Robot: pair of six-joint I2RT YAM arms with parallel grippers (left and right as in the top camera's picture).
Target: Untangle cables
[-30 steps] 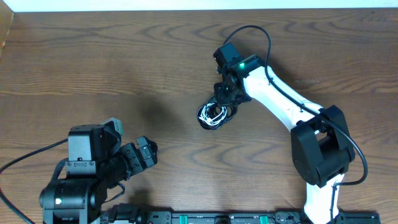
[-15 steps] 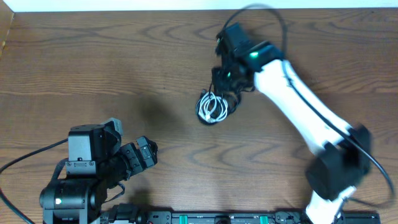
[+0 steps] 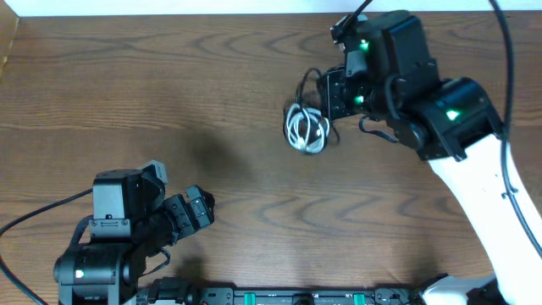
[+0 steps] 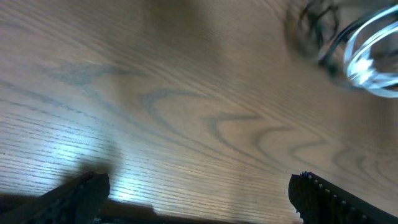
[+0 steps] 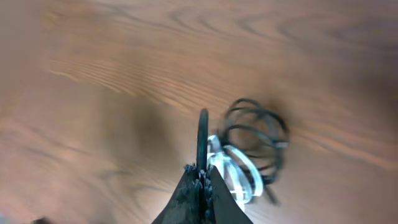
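Next, I set the bundle down and pull the white coil (image 3: 306, 130) aside, since it is hanging along with the piece of black cable (image 5: 203, 138) in my right gripper.
The cables (image 3: 306, 129) hang together as one small bundle, white loops in the middle with black loops around them, at the back centre of the table. My right gripper (image 3: 333, 96) sits just right of the bundle and above it. In the right wrist view that gripper (image 5: 201, 173) is shut on a black cable strand (image 5: 202, 130), with the white coil (image 5: 235, 169) and black loops (image 5: 256, 132) dangling beyond the fingertips. My left gripper (image 3: 203, 209) rests open at the front left with nothing in it; its wrist view shows the gripper (image 4: 199, 193) over bare wood and the blurred bundle (image 4: 360, 50) far off.
The wooden table (image 3: 152, 102) spreads out to the left and front of the bundle. The left arm's base (image 3: 106, 246) fills the front left corner, and a black rail (image 3: 296, 296) runs along the front edge. The right arm's white link (image 3: 500, 195) crosses the right side.
The right arm has risen toward the camera and swung right and back, carrying the cable bundle slightly right and farther back. The left arm has not moved.
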